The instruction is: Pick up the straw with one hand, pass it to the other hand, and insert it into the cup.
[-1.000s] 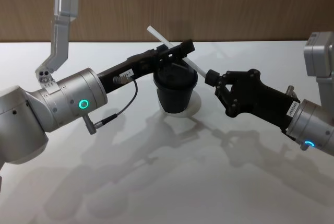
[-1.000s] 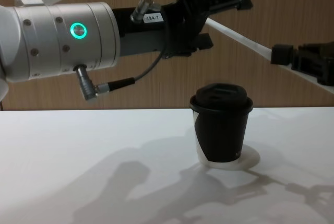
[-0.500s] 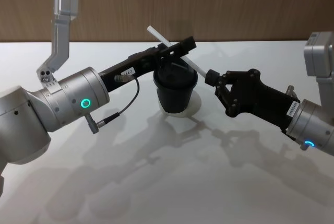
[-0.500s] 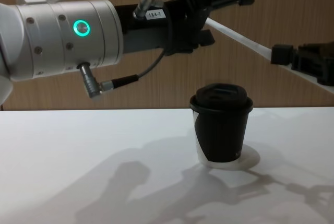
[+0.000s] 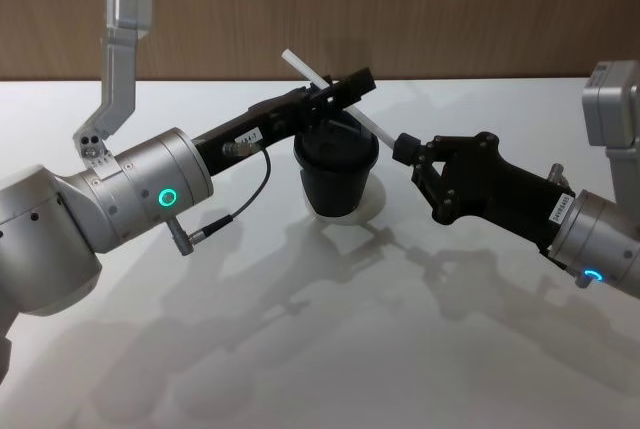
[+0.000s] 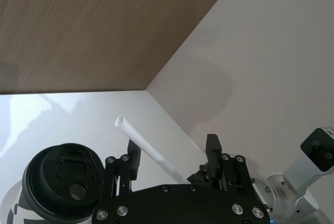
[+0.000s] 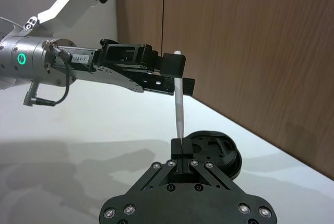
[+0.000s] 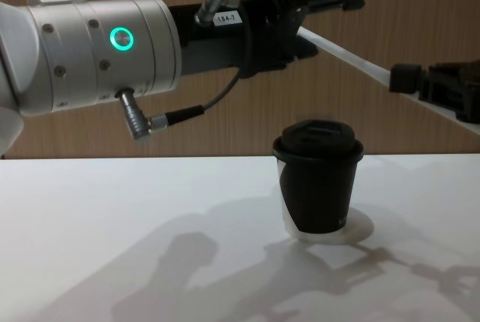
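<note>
I expect the white straw (image 7: 179,109) to slide into the lid's round hole and stay leaning at the hole's edge when I lower it, because the hole looks wider than the straw.
The white straw (image 5: 312,74) slants in the air above the black lidded cup (image 5: 335,174). My right gripper (image 5: 404,146), all black, is shut on the straw's lower end (image 7: 180,125), just right of the cup. My left gripper (image 5: 345,92), with the silver wrist and green ring, is open and straddles the straw's upper part. In the left wrist view the straw (image 6: 148,148) runs between the two spread fingers (image 6: 213,148) without touching them, and the cup's lid (image 6: 62,182) lies below. The chest view shows the straw (image 8: 345,53) spanning from the left gripper (image 8: 315,22) to the right gripper (image 8: 405,78), above the cup (image 8: 319,187).
The cup stands on a round white coaster (image 8: 361,228) on the white table (image 5: 330,349). A brown wooden wall (image 5: 450,9) runs behind. A thin dark cable (image 5: 247,199) loops from my left wrist above the table.
My left arm has shifted slightly, lifting its gripper a little along the straw. The right gripper, the straw and the cup have stayed in place.
</note>
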